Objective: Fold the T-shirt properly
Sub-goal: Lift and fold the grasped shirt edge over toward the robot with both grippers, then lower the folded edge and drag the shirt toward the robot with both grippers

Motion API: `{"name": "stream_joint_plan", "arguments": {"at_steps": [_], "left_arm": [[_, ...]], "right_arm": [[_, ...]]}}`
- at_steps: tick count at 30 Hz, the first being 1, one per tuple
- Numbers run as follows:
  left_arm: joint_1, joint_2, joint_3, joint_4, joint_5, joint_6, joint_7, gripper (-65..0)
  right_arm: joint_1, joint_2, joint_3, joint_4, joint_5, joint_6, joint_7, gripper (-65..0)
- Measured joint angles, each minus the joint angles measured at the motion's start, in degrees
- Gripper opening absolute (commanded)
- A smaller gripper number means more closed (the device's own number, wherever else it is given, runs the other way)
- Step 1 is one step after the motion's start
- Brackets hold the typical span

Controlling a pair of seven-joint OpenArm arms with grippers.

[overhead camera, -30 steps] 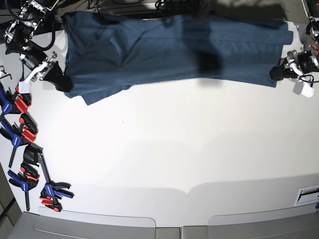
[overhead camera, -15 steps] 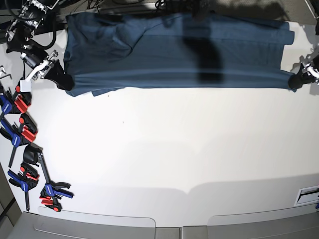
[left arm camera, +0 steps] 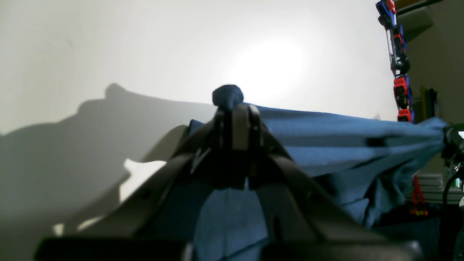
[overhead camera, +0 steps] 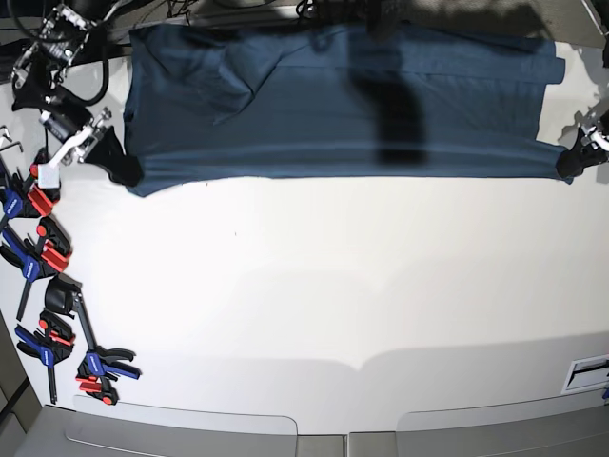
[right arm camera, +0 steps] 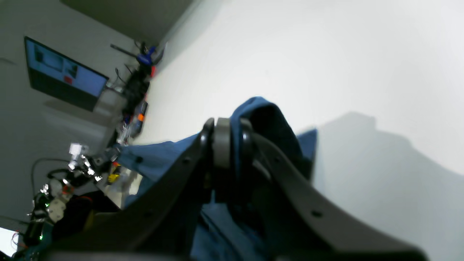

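The robot's right gripper and left gripper should next fold the T-shirt's far edge [overhead camera: 352,171] over toward the robot, because they hold that edge by its two ends.
The dark teal-blue T-shirt [overhead camera: 333,105] is stretched flat and wide across the part of the white table [overhead camera: 324,286] nearest my base. Its far edge, the one away from my base, runs taut between my two grippers. In the base view my right gripper [overhead camera: 124,169] is at the left, shut on the left end of the shirt's far edge. At the right edge of the base view my left gripper [overhead camera: 571,162] is shut on the right end of the shirt's far edge. The left wrist view shows the left gripper [left arm camera: 235,108] with a small bunch of T-shirt [left arm camera: 326,137] cloth poking past the tips. The right wrist view shows the right gripper [right arm camera: 226,134] pinching a fold of T-shirt [right arm camera: 261,123].
Several red-blue-black clamps [overhead camera: 43,257] lie along the table's left edge. A dark shadow band [overhead camera: 395,105] crosses the shirt. Cables and arm hardware [overhead camera: 57,38] crowd the upper left corner of the base view. A monitor [right arm camera: 61,74] shows in the right wrist view.
My left gripper has pulled the shirt's far edge toward the camera and outward. The edge is now straight and taut, and the loose flap at the lower left has flattened out.
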Motion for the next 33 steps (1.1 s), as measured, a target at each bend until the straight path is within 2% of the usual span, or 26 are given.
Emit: {"name": "stream_joint_plan", "arguments": {"at_steps": [3,9,12,17,20,23,25,33], "left_arm": [[-0.2,-0.2,0.0,0.0,0.0,0.0,-0.6,-65.0],[-0.2,-0.2,0.0,0.0,0.1,0.0,-0.6,-65.0],[-0.1,-0.2,0.0,0.0,0.2,0.0,-0.7,-65.0],[-0.1,-0.2,0.0,0.0,7.6,0.0,-7.7,-65.0],[-0.2,-0.2,-0.1,0.0,7.6,0.0,-7.7,-65.0],[-0.1,-0.2,-0.1,0.0,7.5,0.0,-6.6,-65.0],[-0.1,-0.2,-0.1,0.0,7.5,0.0,-6.6,-65.0],[-1.8,-0.9,-0.1,0.0,5.5,0.0,-6.3,-65.0]], "right_arm": [[2.8,-1.0,-1.7,0.0,-0.5,0.0,0.4,-65.0],[7.0,-1.5,-11.8,0.0,-10.5,0.0,0.9,-65.0],[9.2,-1.6,-16.3,0.0,-16.3,0.0,4.4,-65.0],[12.2,-1.6,-18.4,0.0,-24.0,0.0,7.6,-65.0],[12.6,-1.3,-18.4,0.0,-24.4,0.0,7.5,-65.0],[12.0,-1.3,-17.8,0.0,-24.4,0.0,4.3,-65.0],[11.0,-1.3,-16.6,0.0,-23.5,0.0,4.2,-65.0],[7.3,-1.5,-8.7,0.0,-14.2,0.0,0.9,-65.0]]}}
